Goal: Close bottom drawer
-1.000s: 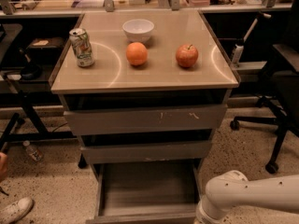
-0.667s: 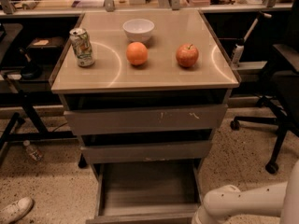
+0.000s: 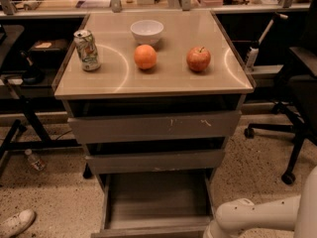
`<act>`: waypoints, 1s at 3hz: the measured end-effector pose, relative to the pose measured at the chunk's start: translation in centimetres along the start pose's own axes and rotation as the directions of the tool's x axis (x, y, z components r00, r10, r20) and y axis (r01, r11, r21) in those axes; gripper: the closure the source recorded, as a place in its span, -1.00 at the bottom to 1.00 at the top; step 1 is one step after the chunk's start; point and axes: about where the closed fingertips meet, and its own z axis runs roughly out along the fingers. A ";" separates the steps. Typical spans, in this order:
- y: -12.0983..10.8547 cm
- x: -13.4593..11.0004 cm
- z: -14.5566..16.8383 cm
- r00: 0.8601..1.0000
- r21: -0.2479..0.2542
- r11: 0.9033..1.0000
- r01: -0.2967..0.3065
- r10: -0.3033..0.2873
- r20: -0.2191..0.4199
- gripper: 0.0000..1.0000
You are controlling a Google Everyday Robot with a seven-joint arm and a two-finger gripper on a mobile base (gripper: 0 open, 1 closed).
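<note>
The bottom drawer's tray (image 3: pixel 155 200) is empty with its way in clear, so my gripper keeps going along the front panel (image 3: pixel 151 233) until it can push the panel inward.
The bottom drawer (image 3: pixel 157 202) is pulled out wide. Its shallow empty tray shows below the mid-width drawer (image 3: pixel 156 160) and the widest drawer (image 3: pixel 154 127) with white scratches. Its front panel runs along the lower edge of the camera view. My white arm (image 3: pixel 257 216) enters from the lower right, beside the drawer's right front corner. The gripper itself is out of view below the frame.
The cabinet top (image 3: pixel 119 81) holds a can (image 3: pixel 87 49), a white bowl (image 3: pixel 146 31), an orange (image 3: pixel 145 57) and an apple (image 3: pixel 198 59). An office chair (image 3: pixel 297 98) stands at the right. A table leg (image 3: pixel 25 118), a bottle (image 3: pixel 35 159) and a shoe (image 3: pixel 16 223) lie at the left.
My arm has sunk lower toward the bottom right corner of the view. The drawers have not moved.
</note>
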 end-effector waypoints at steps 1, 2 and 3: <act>-2.2 -0.4 2.8 1.000 -0.001 1.000 -0.024 0.024 0.018 1.00; -4.4 -1.4 5.1 0.999 0.011 1.000 -0.025 0.025 0.039 1.00; -5.7 -2.2 6.7 0.999 0.016 1.000 -0.022 0.022 0.050 1.00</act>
